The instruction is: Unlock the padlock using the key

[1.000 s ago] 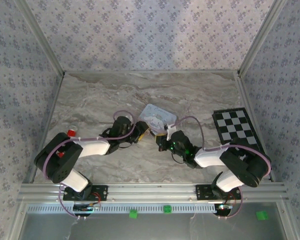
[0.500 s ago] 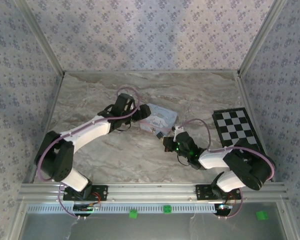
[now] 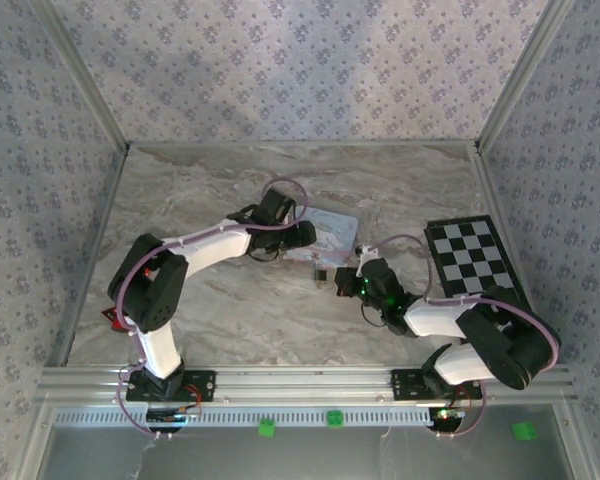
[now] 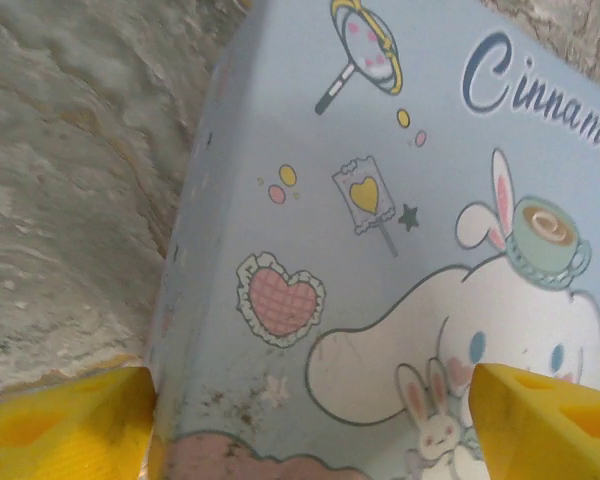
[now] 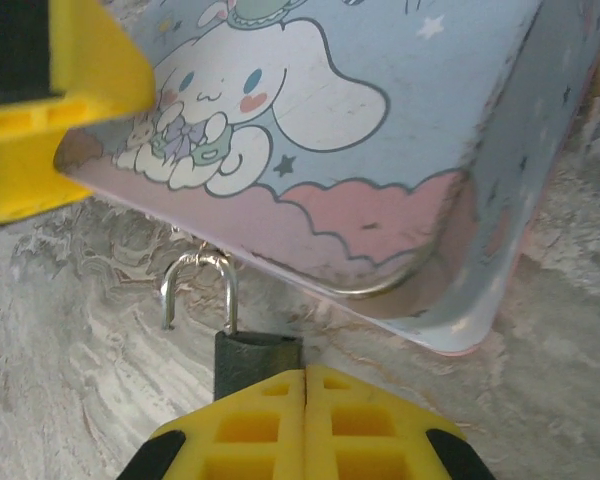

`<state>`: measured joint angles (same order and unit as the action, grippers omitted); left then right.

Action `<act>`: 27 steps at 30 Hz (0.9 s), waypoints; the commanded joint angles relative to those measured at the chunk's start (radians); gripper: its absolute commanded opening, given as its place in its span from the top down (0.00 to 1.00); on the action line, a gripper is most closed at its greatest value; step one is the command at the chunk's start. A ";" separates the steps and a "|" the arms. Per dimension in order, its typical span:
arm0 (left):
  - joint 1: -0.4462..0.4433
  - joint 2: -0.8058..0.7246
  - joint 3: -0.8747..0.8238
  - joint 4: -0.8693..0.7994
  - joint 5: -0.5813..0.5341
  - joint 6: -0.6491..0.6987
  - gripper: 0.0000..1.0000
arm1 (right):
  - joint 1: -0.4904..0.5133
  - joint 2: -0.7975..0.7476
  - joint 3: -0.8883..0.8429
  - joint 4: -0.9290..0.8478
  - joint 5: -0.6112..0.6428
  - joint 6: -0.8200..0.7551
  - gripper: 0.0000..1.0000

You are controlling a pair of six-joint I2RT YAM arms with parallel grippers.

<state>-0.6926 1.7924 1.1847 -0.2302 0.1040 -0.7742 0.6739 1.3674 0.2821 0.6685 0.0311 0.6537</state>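
Note:
The padlock's open shackle is still hooked on the tin's clasp (image 5: 200, 257), so I need to open my right gripper, grab the black body (image 5: 256, 358) closer in and pull the padlock off the tin.
The padlock (image 5: 255, 352) is a tiny black block hooked on the clasp at the near edge of the pale blue cartoon tin (image 5: 380, 90). Its silver shackle (image 5: 198, 280) stands swung open, with one leg free. My right gripper (image 5: 305, 385) is shut, fingers pressed together just to the right of the lock's body; the key is hidden. From above, the padlock (image 3: 322, 272) sits between the right gripper (image 3: 338, 278) and the tin (image 3: 338, 230). My left gripper (image 4: 310, 430) is open, and its yellow fingers (image 4: 60, 420) straddle the tin's left edge.
A black-and-white checkerboard (image 3: 475, 258) lies flat at the right of the marble table (image 3: 210, 190). Patterned walls close in the left, back and right sides. The left arm's fingers straddle the tin's left edge.
The left arm has swung from the near left out over the tin, and the tin has shifted slightly right. The right gripper has followed slightly right, staying at the padlock.

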 commanded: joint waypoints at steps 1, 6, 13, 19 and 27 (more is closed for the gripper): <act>-0.027 0.010 -0.007 0.008 -0.001 -0.035 0.19 | -0.049 -0.018 0.021 -0.044 -0.086 -0.018 0.88; -0.060 0.013 -0.024 0.038 -0.018 -0.072 0.19 | -0.111 -0.013 0.054 -0.123 -0.222 -0.017 0.60; -0.085 0.018 -0.037 0.070 -0.018 -0.114 0.20 | -0.125 0.015 0.024 -0.074 -0.251 0.027 0.51; -0.081 0.002 -0.065 0.085 -0.038 -0.129 0.20 | -0.113 0.133 0.054 -0.001 -0.313 0.054 0.58; -0.071 -0.030 -0.099 0.097 -0.038 -0.137 0.20 | -0.074 0.270 0.094 0.065 -0.330 0.098 0.57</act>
<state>-0.7658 1.7805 1.1030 -0.1005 0.0841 -0.9043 0.5697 1.5692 0.3500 0.7414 -0.2562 0.7174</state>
